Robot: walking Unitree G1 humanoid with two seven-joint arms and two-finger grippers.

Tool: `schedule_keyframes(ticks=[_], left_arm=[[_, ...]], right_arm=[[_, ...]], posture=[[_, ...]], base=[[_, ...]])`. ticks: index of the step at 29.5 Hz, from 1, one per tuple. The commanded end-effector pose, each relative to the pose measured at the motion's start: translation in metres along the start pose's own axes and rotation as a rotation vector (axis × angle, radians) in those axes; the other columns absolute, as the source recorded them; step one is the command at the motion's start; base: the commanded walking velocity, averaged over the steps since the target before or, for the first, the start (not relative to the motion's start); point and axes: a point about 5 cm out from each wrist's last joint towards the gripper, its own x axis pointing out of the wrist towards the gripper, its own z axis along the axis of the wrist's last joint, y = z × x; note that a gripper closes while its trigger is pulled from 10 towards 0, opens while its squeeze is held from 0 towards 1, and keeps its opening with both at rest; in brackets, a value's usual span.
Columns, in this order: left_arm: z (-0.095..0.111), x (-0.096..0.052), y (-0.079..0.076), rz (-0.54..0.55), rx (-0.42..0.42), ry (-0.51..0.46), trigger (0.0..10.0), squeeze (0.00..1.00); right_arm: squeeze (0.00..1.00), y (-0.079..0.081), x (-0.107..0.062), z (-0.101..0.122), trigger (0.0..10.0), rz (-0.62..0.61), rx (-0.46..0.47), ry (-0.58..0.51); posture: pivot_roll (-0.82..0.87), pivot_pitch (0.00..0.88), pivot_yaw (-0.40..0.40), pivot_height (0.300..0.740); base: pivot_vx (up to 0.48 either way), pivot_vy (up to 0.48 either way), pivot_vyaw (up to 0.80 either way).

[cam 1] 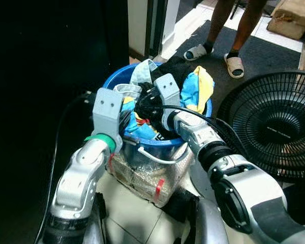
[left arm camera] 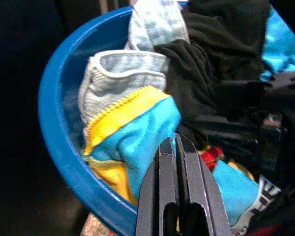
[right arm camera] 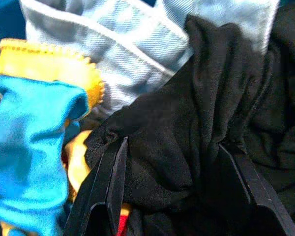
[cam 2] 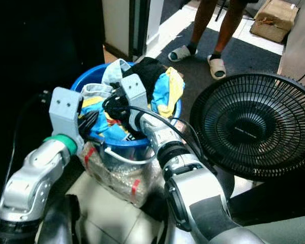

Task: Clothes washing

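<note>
I expect the black garment [right arm camera: 162, 142] to come up alone when I lift it, because its loose folds lie on top of the light denim piece.
A blue basin [cam 1: 165, 143] heaped with clothes stands right before me. In it lie a black garment [right arm camera: 187, 123], a blue-and-yellow garment [left arm camera: 137, 132] and a light denim piece [left arm camera: 120, 73]. My right gripper [right arm camera: 172, 152] is down in the pile, open, with its two fingers set wide on either side of a fold of the black garment. My left gripper [left arm camera: 176, 142] hovers at the basin's left side, shut, its tips just over the blue-and-yellow cloth with nothing between them.
The basin rests on a plastic-wrapped bundle [cam 1: 142, 175]. A black floor fan [cam 1: 274, 127] stands close on the right. A person's legs in slippers [cam 1: 234, 63] are on the dark mat beyond, by a cardboard box [cam 1: 292, 18]. It is dark to the left.
</note>
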Motion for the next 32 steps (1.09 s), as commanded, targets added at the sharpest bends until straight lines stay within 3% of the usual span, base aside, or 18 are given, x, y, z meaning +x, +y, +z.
schedule_keyframes(ticks=[1,4,5,6,16,32], left_arm=[[-0.005,-0.003,-0.001,0.009,-0.002,0.024,10.0,0.0],[-0.005,-0.004,-0.002,0.01,-0.003,0.025,10.0,0.0],[-0.005,-0.003,-0.002,0.009,-0.005,0.025,10.0,0.0],[-0.005,-0.003,-0.002,0.008,-0.007,0.025,10.0,0.0],[-0.005,-0.001,-0.006,-0.01,-0.011,0.03,10.0,0.0],[-0.006,0.0,-0.008,-0.023,-0.01,0.041,10.0,0.0]], right_arm=[[0.0,0.004,-0.003,-0.027,10.0,0.021,0.02,0.099],[0.0,0.004,-0.003,-0.029,10.0,0.021,0.02,0.107],[0.0,0.002,-0.005,-0.033,2.4,0.005,0.019,0.119],[0.0,0.0,-0.007,-0.038,0.0,-0.007,0.022,0.133],[0.0,-0.008,-0.013,-0.046,0.0,-0.049,0.063,0.108],[0.0,-0.018,-0.016,-0.029,0.0,-0.103,0.118,-0.065]], posture=[[0.27,0.291,-0.045,0.48],[0.27,0.291,-0.045,0.48],[0.27,0.29,-0.045,0.48],[0.27,0.29,-0.042,0.48],[0.25,0.292,-0.026,0.48],[0.25,0.288,-0.007,0.48]], base=[[0.0,0.0,0.0],[0.0,0.0,0.0],[0.0,0.0,0.0],[0.0,0.0,0.0],[0.0,0.0,0.0],[0.0,0.0,0.0]])
